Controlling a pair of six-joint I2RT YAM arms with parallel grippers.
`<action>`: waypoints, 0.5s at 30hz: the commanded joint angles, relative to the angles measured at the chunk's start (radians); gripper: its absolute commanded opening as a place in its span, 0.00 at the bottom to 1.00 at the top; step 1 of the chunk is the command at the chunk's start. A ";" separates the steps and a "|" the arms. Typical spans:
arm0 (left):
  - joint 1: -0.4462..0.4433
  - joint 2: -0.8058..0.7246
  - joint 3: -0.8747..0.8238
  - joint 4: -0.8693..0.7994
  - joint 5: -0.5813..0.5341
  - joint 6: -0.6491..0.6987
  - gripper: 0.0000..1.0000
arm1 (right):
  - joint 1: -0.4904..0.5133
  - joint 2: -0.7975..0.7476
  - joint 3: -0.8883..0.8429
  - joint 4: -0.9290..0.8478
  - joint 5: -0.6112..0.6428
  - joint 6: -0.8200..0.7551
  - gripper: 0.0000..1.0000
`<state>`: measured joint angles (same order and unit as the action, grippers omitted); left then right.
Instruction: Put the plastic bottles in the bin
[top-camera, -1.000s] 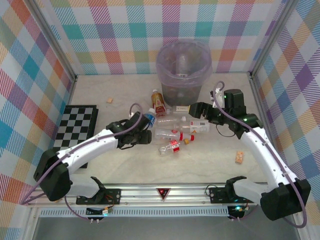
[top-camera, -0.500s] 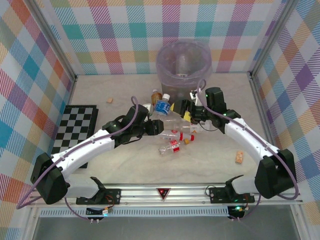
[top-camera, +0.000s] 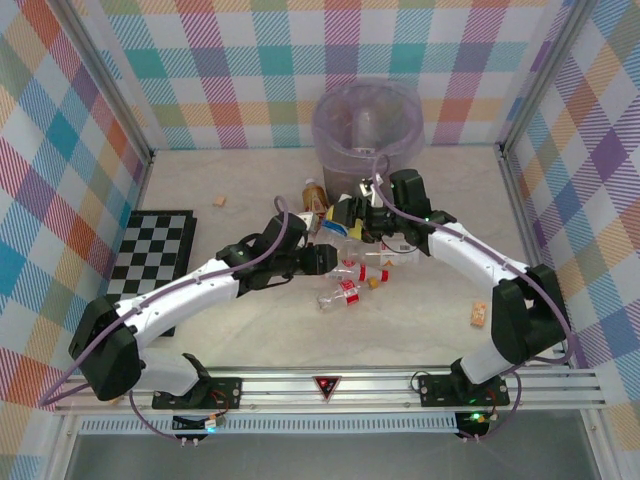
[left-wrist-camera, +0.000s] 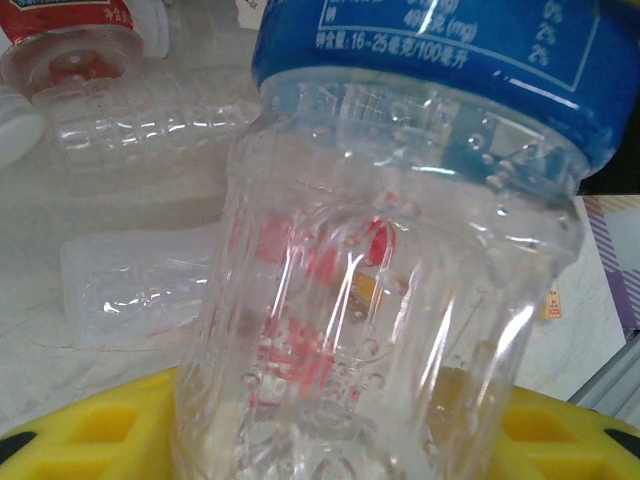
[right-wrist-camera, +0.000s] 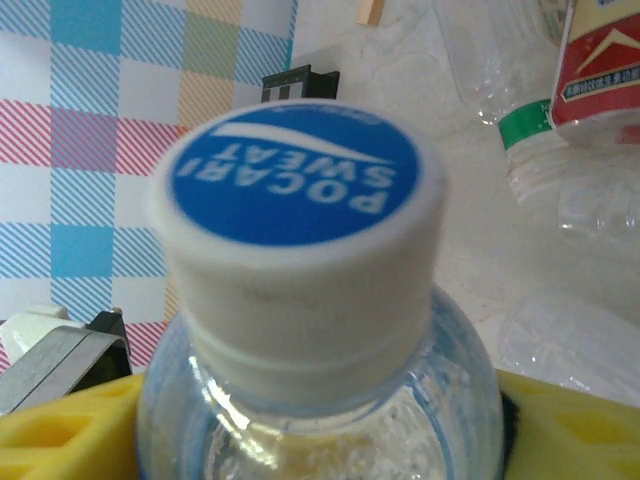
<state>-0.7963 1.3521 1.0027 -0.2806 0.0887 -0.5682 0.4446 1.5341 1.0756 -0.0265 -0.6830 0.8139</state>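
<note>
My left gripper should first open and move away from the lower body (left-wrist-camera: 335, 400) of the blue-labelled bottle, as both grippers are around it. My right gripper will then carry the bottle to the bin (top-camera: 368, 120).
A clear bottle with a blue label (top-camera: 328, 226) (left-wrist-camera: 380, 300) hangs above the pile, gripped at its lower body by my left gripper (top-camera: 322, 256) (left-wrist-camera: 340, 440), whose yellow fingers (left-wrist-camera: 90, 430) press both sides. Its white and blue cap (right-wrist-camera: 300, 190) fills the right wrist view. My right gripper (top-camera: 345, 217) (right-wrist-camera: 320, 440) stands open around the shoulder, with its fingers (right-wrist-camera: 60, 440) close on both sides. The bin (top-camera: 330, 140) stands just behind, with a bottle (top-camera: 365, 128) inside. On the table lie clear bottles, one of them red-capped, and a brownish one (top-camera: 314, 190).
A folded chessboard (top-camera: 155, 255) lies at the left. Small tan blocks sit at the right (top-camera: 479, 314) and the back left (top-camera: 218, 200). Checked walls close in three sides. A red-labelled bottle (right-wrist-camera: 600, 60) lies below the right gripper.
My right arm has swung left from beside the pile to the cap end of the blue-labelled bottle. My left gripper has lifted that bottle and carried it right, toward the bin.
</note>
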 joint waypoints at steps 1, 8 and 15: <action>-0.009 0.007 -0.010 0.040 -0.004 -0.017 0.51 | 0.002 -0.009 0.017 0.024 -0.016 -0.006 0.70; -0.009 0.001 -0.015 0.047 -0.006 -0.022 0.55 | 0.002 -0.019 0.015 0.003 -0.005 -0.017 0.58; -0.009 -0.033 -0.047 0.046 -0.008 -0.027 0.88 | 0.000 -0.070 0.095 -0.196 0.109 -0.169 0.56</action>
<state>-0.8028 1.3521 0.9775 -0.2478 0.0875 -0.5858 0.4446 1.5272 1.1057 -0.1242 -0.6334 0.7399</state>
